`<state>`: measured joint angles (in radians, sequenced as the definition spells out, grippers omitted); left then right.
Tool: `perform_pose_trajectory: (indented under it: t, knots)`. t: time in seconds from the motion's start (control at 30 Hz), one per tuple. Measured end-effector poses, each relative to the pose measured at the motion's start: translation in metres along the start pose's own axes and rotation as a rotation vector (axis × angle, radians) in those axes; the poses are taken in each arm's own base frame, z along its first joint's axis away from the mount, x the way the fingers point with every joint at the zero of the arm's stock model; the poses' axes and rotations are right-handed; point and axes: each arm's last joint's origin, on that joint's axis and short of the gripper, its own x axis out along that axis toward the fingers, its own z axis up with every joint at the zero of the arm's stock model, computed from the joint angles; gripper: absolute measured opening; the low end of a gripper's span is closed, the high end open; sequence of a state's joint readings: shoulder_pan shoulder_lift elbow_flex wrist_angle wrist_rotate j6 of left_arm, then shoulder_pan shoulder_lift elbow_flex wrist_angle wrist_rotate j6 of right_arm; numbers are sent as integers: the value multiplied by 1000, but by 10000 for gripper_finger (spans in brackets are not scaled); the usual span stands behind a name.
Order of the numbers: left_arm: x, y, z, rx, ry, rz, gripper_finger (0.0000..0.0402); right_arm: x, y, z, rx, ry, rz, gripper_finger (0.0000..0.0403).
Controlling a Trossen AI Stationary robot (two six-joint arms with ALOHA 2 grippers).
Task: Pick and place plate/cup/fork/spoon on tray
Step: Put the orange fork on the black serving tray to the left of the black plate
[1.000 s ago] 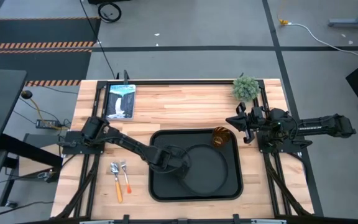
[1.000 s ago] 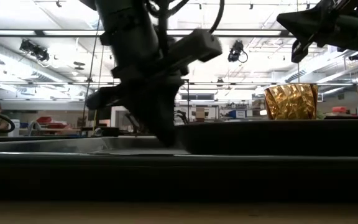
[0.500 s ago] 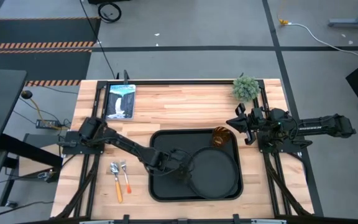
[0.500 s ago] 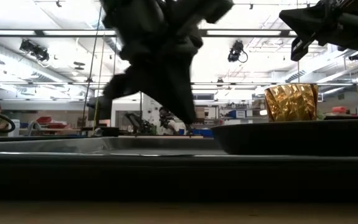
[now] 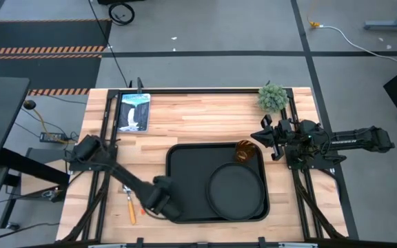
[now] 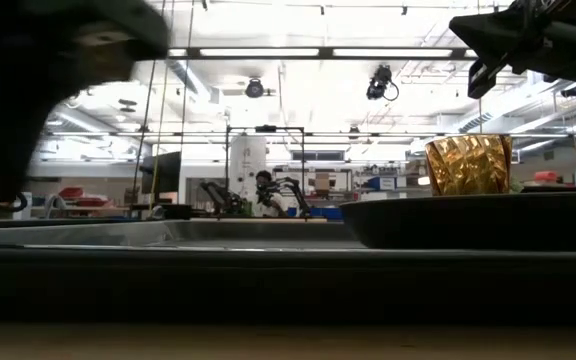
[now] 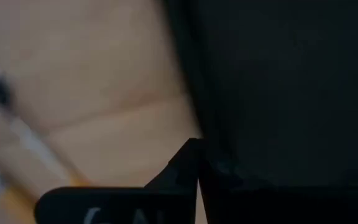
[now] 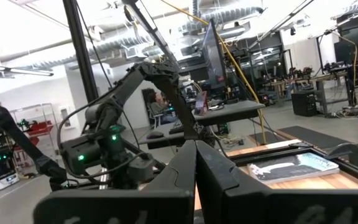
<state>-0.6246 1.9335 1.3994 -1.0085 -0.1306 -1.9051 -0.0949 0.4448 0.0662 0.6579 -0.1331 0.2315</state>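
Note:
The fork is outside the tray, and my left gripper hangs closed and empty over the tray's edge [image 7: 191, 68]. I should therefore move back, open and grab the fork's handle [image 7: 39, 146].
The round black plate [image 5: 236, 191] lies flat in the right half of the black tray [image 5: 185, 165]. The amber cup [image 5: 245, 151] stands upright in the tray's far right corner and also shows in the low view [image 6: 468, 163]. The spoon [image 5: 130, 210] and the fork [image 5: 142, 206] lie on the table left of the tray, partly under my left arm. My left gripper [image 5: 166, 205] is shut and empty over the tray's near left corner [image 7: 194, 158]. My right gripper [image 5: 262, 141] waits shut beside the cup, touching nothing.
A small green plant [image 5: 273, 98] stands at the table's far right. A picture card [image 5: 133, 111] lies at the far left. Black frame rails run along the table's edges. Bare wood shows between the tray and the far edge.
The plate has slid a little toward the table's right edge inside the tray and has since stayed still. My left gripper has drawn back from the plate's left rim toward the table's left and near edges, to the tray's near left corner.

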Motion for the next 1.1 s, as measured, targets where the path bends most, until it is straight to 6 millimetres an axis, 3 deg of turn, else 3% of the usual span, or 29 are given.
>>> perform_pose_trajectory:
  t: [0.3, 0.53, 0.63, 0.8, 1.1]
  knots:
    - [-12, 37, -37, -99, -55, 159, 6, 0, 0, 2, -21, -17, 3, 11]
    - [-70, 75, -28, -144, -149, 111, 3, 0, 2, 8, -37, -78, 17, 11]
    - [-81, 82, -24, -149, -149, 105, 2, 0, 2, 9, -37, -88, 19, 11]
    - [-78, 80, -26, -155, -153, 99, 1, 0, 2, 8, -30, -81, 27, 11]
    - [-46, 59, -39, -186, -146, 92, 3, 0, 3, 7, -12, -68, 66, 11]
